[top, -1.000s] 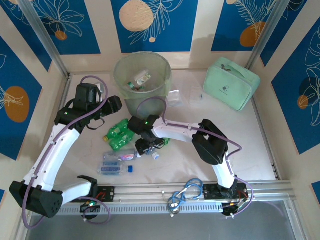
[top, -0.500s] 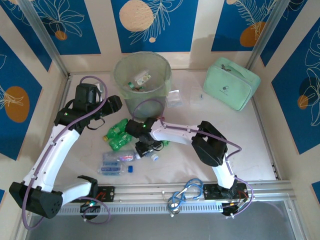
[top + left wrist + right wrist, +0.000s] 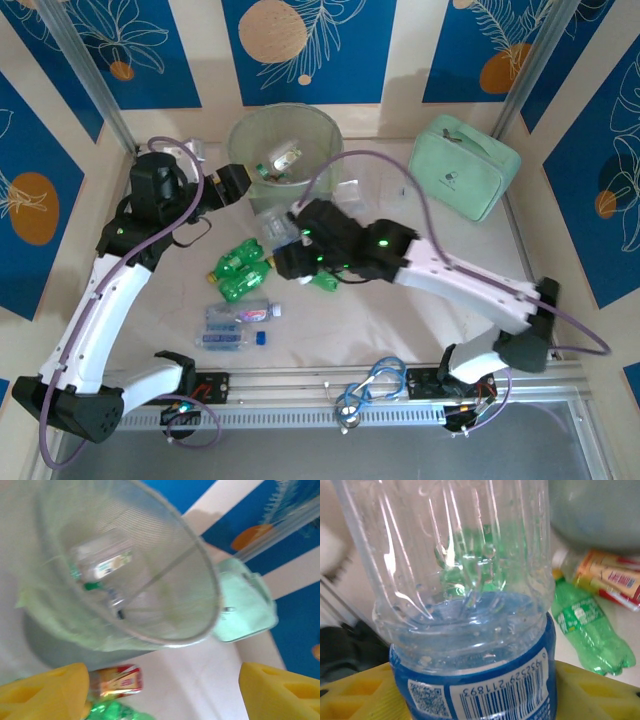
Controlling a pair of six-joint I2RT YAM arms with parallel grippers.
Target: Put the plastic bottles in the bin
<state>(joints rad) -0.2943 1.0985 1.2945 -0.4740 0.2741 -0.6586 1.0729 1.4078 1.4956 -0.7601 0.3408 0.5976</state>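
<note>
Next, my right gripper moves right and outward, as it holds the clear bottle (image 3: 277, 226) by its label at the bin's front, and offers the bottle's neck to my left gripper.
The bin (image 3: 285, 150) stands at the back of the table with bottles inside; the left wrist view looks into the bin (image 3: 125, 570). My right gripper (image 3: 281, 241) is shut on a clear bottle with a blue label (image 3: 465, 580), lifted just in front of the bin; its yellow fingers (image 3: 360, 695) press the label from both sides. My left gripper (image 3: 232, 183) hangs open at the bin's left rim, nothing between its fingers (image 3: 45, 690). On the table lie green bottles (image 3: 238, 264), a red-labelled bottle (image 3: 115, 680) and two clear bottles (image 3: 238, 313).
A mint-green soft case (image 3: 463, 165) sits at the back right. Clear plastic pieces (image 3: 348, 195) lie right of the bin. A blue-capped clear bottle (image 3: 262, 338) rests near the front rail. Cables (image 3: 370, 385) loop over the rail.
My right gripper closed on the clear bottle and lifted it off the table toward the bin, its elbow swinging far right. My left gripper moved up to the bin's rim.
</note>
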